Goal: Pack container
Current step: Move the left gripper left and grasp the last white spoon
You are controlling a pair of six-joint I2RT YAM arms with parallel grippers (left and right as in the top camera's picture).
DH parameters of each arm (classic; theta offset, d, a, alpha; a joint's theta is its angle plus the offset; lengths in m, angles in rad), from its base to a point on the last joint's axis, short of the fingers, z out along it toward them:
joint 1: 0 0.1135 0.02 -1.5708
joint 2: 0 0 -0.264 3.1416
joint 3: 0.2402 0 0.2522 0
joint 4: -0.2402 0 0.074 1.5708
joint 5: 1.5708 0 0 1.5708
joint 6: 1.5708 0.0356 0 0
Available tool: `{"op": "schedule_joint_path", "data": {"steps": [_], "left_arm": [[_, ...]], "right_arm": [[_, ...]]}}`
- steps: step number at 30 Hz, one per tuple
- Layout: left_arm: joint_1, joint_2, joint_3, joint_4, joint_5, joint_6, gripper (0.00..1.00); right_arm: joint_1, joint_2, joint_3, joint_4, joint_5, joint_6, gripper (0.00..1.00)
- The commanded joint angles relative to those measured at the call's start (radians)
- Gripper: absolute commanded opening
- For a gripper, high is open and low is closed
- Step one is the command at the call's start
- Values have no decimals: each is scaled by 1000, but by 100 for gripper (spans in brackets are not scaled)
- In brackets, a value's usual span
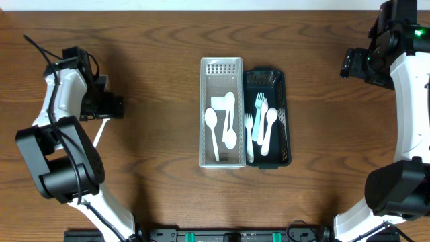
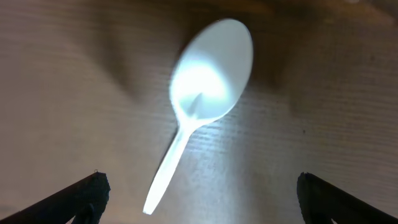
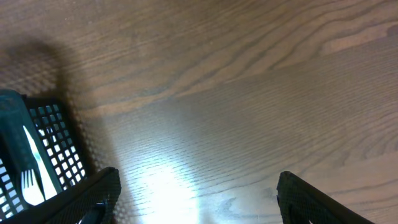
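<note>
The white spoon lies free, and its handle (image 1: 101,132) is between my open fingers. My left gripper goes on down until it closes on the neck (image 2: 185,129) near the bowl.
A loose white plastic spoon (image 2: 208,81) lies on the wooden table, bowl away from the camera; in the overhead view only its handle (image 1: 99,134) shows below the left arm. My left gripper (image 2: 199,199) is open and empty just above it, one finger on each side of the handle end; in the overhead view the left gripper (image 1: 111,106) is at the far left. A clear basket (image 1: 222,161) holds white spoons. A dark basket (image 1: 285,114) beside it holds white forks and a spoon. My right gripper (image 3: 196,199) is open and empty over bare table at the far right (image 1: 353,64).
The two baskets stand side by side, touching, in the middle of the table. The dark basket's corner (image 3: 56,124) with a fork in it shows at the left edge of the right wrist view. Both arm bases stand at the table's front edge, well in from the corners.
</note>
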Motion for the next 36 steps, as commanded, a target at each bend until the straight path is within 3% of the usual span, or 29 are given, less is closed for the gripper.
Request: {"op": "schedule_joint_path", "data": {"steps": [1, 11, 14, 21, 24, 32, 36], "left_arm": [[0, 25, -44, 28, 26, 86, 98], [2, 32, -150, 132, 25, 126, 100], [3, 32, -156, 145, 25, 126, 89], [6, 32, -157, 154, 25, 126, 49], [6, 32, -157, 154, 25, 126, 37], [6, 32, -157, 154, 25, 126, 10], [6, 32, -157, 154, 25, 125, 6]], "right_arm": [[-13, 7, -4, 0, 25, -16, 84], [-24, 7, -4, -17, 31, -15, 84], [-24, 7, -4, -18, 31, -15, 84], [-24, 7, -4, -19, 31, -15, 84], [-24, 7, -4, -19, 31, -15, 84], [-24, 7, -4, -19, 31, -15, 84], [-24, 7, -4, -19, 31, -15, 84]]}}
